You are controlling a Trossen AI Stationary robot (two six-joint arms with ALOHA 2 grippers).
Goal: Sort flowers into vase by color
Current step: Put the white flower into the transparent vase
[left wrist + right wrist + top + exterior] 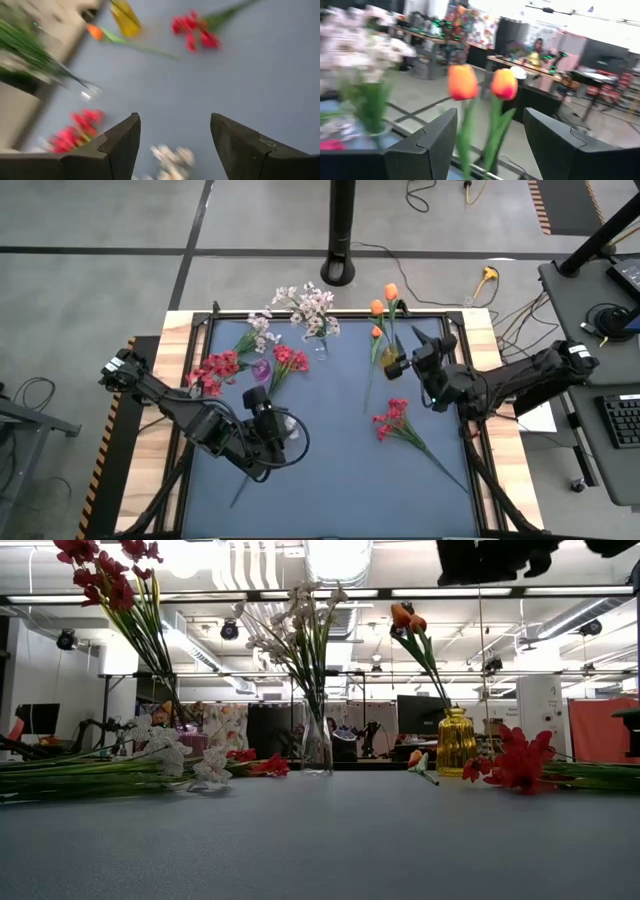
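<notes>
The white spray [173,162] at the robot's left gripper will keep its blossoms sticking out stiffly when the robot lifts it, since the stem [240,491] lies straight beneath that gripper.
Two orange tulips [390,298] stand in a yellow vase [456,743] near the far right edge. My right gripper [398,367] hovers open just near of that vase; in its wrist view both tulip heads [482,82] show beyond the gap between its fingers [490,140]. White sprays [312,308] stand in a clear vase [317,745]. Red blossoms [105,575] rise on stems at a purple vase [262,369]. My left gripper [258,396] hangs open just near of the purple vase, above the mat [175,145]. A red spray [394,422] lies flat on the right.
More red blossoms [214,370] and a white spray [256,336] lie on the mat's left far part. One orange tulip [376,332] lies beside the yellow vase. A wooden frame [172,330] borders the blue mat [340,480], whose near half has flower stems lying on its left and right. A black pole base [339,270] stands beyond the table.
</notes>
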